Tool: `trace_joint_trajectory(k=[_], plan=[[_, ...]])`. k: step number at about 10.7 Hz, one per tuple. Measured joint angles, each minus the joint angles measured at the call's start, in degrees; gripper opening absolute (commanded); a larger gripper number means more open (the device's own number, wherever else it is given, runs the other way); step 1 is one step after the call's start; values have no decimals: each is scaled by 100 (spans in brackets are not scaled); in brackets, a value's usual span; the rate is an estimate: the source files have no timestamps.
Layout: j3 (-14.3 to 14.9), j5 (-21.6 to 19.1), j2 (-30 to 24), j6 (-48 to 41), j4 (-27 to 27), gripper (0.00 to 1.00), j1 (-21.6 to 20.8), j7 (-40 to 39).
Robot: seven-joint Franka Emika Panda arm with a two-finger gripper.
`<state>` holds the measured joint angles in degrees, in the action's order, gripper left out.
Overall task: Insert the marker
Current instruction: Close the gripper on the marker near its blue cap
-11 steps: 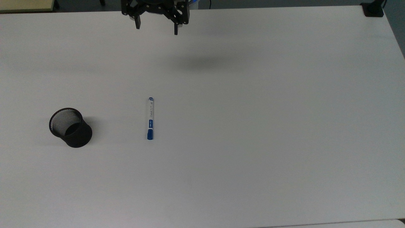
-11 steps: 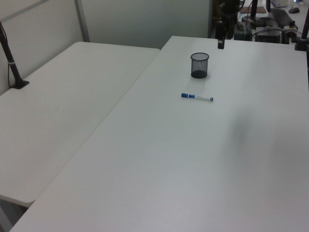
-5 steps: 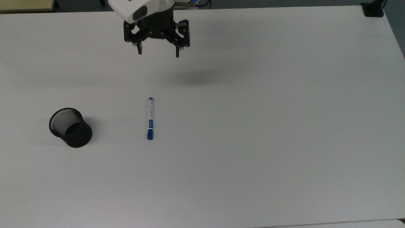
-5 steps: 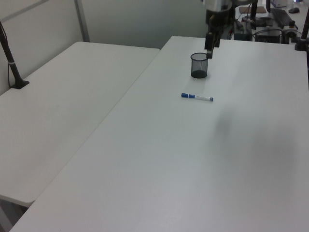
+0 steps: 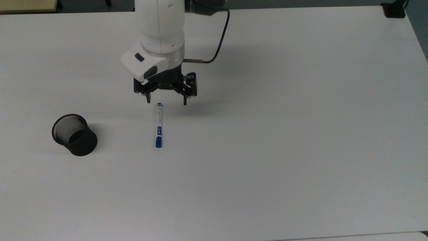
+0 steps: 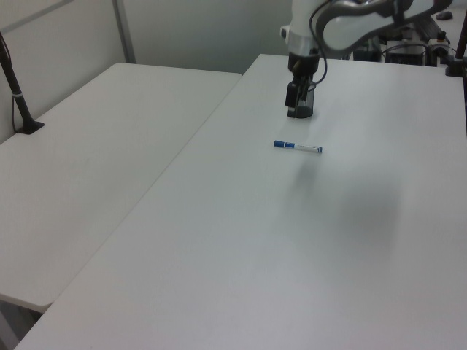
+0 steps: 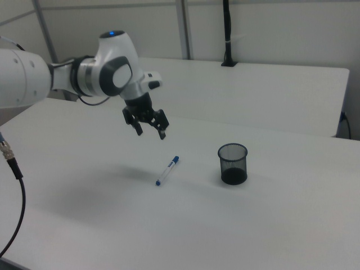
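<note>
The marker is much thinner than the black mesh cup, so it will lean on the cup's rim with its blue cap up when I put it in.
The marker lies flat on the white table, its blue cap toward the top view's bottom. In the right view the marker rests left of the black mesh cup, which stands upright. The cup sits to the marker's left in the top view. My gripper hangs open and points down, raised above the table near the marker, with nothing between its fingers. From the right view, the gripper is clearly above the surface. In the left view the gripper overlaps the cup.
A black cable trails from the arm's wrist. A black clamp sits at the table's corner at the top view's upper right. A second table adjoins on the left view's left, carrying a black post.
The arm has come down the top view from the table's far edge toward the marker and has dropped lower. Its fingers stay open. Marker and cup have not moved.
</note>
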<state>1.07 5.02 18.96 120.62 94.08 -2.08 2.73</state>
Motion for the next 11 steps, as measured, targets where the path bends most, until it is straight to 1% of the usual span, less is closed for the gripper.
trace_joint_trajectory(k=[1, 2, 4, 5, 6, 7, 9, 11], plan=[[4, 35, 228, 273, -3, 95, 50, 0], [21, 44, 377, 454, -4, 88, 68, 0], [36, 148, 700, 843, -4, 67, 121, 0], [42, 251, 854, 1016, -4, 67, 143, 0], [43, 298, 990, 1157, -6, 62, 167, 0], [43, 304, 1089, 1253, -7, 60, 182, 0], [43, 306, 1202, 1342, -13, 49, 182, -1], [43, 306, 1236, 1358, -15, 41, 183, -1]])
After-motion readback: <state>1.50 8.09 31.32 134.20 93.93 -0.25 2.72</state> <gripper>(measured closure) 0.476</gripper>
